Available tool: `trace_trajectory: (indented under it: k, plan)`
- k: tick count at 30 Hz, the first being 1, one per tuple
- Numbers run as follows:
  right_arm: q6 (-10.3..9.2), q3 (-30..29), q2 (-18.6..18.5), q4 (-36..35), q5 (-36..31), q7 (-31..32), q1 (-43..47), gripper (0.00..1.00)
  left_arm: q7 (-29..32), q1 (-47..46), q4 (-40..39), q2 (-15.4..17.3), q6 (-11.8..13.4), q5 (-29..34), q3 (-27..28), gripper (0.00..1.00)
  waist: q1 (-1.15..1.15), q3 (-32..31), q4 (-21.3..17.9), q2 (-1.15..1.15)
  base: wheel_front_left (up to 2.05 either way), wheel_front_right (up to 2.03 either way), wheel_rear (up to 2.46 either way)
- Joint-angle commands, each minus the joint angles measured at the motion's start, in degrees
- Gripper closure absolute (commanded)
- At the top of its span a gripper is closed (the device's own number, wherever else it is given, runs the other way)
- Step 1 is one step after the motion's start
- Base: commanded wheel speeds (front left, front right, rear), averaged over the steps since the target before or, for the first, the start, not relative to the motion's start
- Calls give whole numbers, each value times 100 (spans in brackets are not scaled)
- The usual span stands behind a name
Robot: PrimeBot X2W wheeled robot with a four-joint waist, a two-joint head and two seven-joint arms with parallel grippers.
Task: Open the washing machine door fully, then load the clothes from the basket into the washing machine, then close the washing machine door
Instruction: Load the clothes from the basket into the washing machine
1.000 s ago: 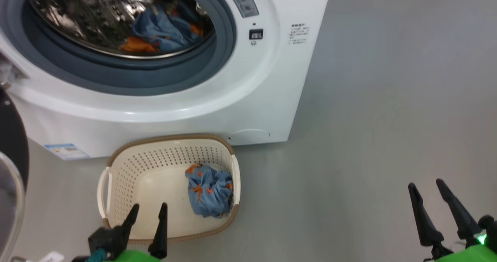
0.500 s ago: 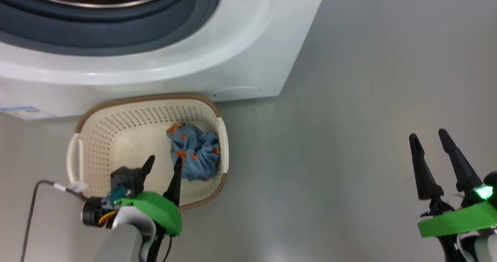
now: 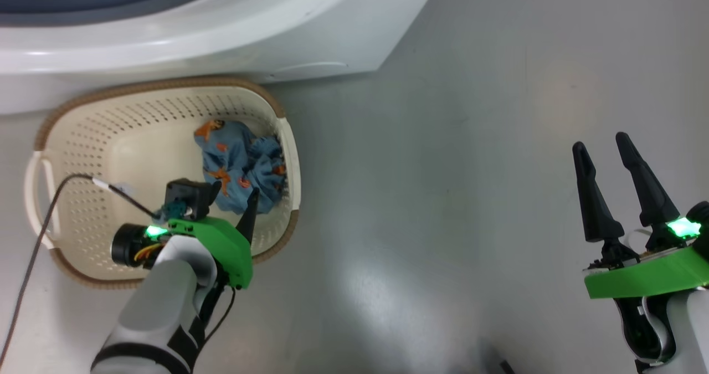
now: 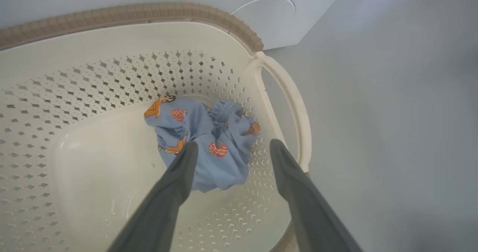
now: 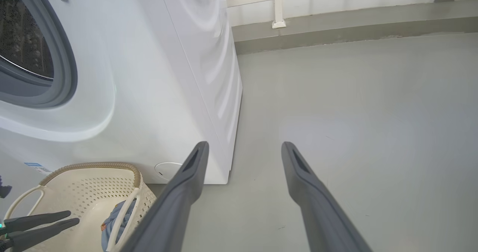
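Note:
I expect the basket, with its cream bottom [image 3: 149, 160] showing clear around the small crumpled heap, to be empty when I lift the light blue garment [image 3: 240, 165] out.
The cream basket [image 3: 166, 81] with its brown rim stands on the floor against the washing machine [image 3: 194, 36]. One light blue garment of the clothes [image 3: 238, 166] with orange figures lies crumpled at the basket's right end. My left gripper [image 3: 230, 196] hangs open inside the basket, just short of that garment. In the left wrist view its fingers [image 4: 234, 143] stand either side of the clothes' [image 4: 201, 132] near edge, with nothing held. My right gripper [image 3: 600, 143] is open and empty over bare floor, far right. The washing machine door is out of view.
The right wrist view shows the washing machine's [image 5: 149, 76] open mouth with its grey ring [image 5: 63, 69] and its white side. A low wall ledge [image 5: 336, 20] runs along the back. A black cable [image 3: 39, 230] trails from my left wrist across the basket's left side.
The head camera has tilted down, so the machine slid up partly out of view. My left gripper has reached further into the basket toward the blue garment. Both grippers stay open.

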Motion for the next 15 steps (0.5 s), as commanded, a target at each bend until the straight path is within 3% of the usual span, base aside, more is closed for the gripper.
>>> trace_trajectory:
  k: [1, 7, 15]
  plan:
    - [16, 161, -56, -145, 51, -27, -3, 0, -36, -153, 173, 105, -26, -15, 39, 0, -1, 413, -171, 0, 0, 0, 0]
    - [16, 227, -35, -170, 71, -27, -185, 0, -36, -683, 898, 105, -52, -104, -140, 0, -1, 727, -260, 0, 0, 0, 0]
    - [16, 278, 21, -296, 87, -27, -372, 0, -36, -1173, 1280, 235, -60, -193, -291, 0, -1, 1114, -408, 0, 0, 0, 0]
